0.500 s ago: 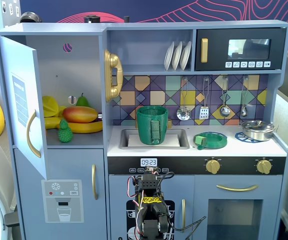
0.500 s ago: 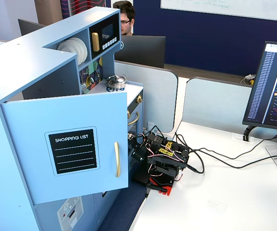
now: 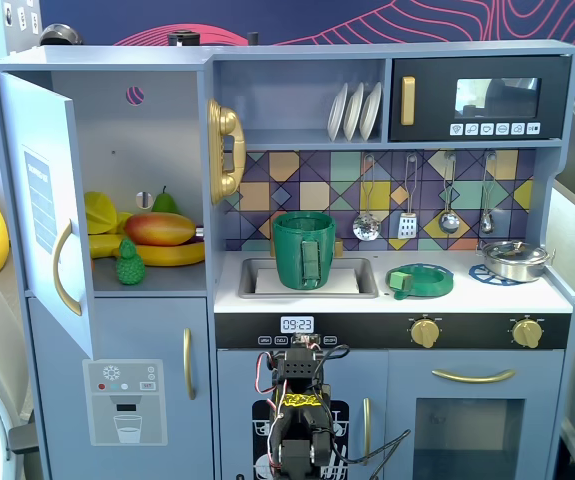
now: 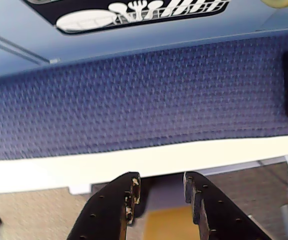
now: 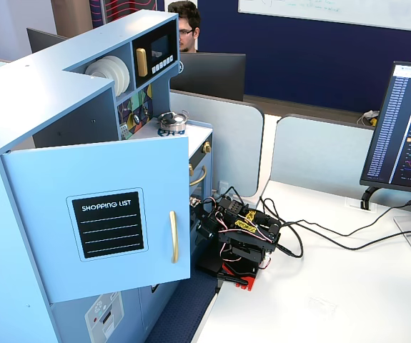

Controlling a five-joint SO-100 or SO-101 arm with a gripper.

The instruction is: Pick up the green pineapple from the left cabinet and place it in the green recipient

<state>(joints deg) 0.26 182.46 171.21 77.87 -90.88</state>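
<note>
My gripper will bring the green pineapple (image 3: 130,263) free alone when I lift it and uncover the banana's hidden end, since the banana runs in behind the pineapple (image 3: 151,254).
The green pineapple (image 3: 129,263) stands at the front of the shelf in the left cabinet (image 3: 137,130), whose door (image 3: 42,200) hangs open to the left; the door also shows in a fixed view (image 5: 98,214). The green recipient (image 3: 304,250) stands upright in the sink, handle facing front. My arm (image 3: 302,420) is folded low in front of the kitchen, far below both; it also shows in a fixed view (image 5: 241,236). In the wrist view my gripper (image 4: 161,182) is open and empty, pointing at blue carpet and a white desk edge.
A mango (image 3: 159,228), a banana (image 3: 167,253) and a pear (image 3: 164,203) lie behind the pineapple. A flat green dish (image 3: 419,280) and a steel pan (image 3: 515,258) sit on the counter. Cables (image 5: 312,239) trail across the desk.
</note>
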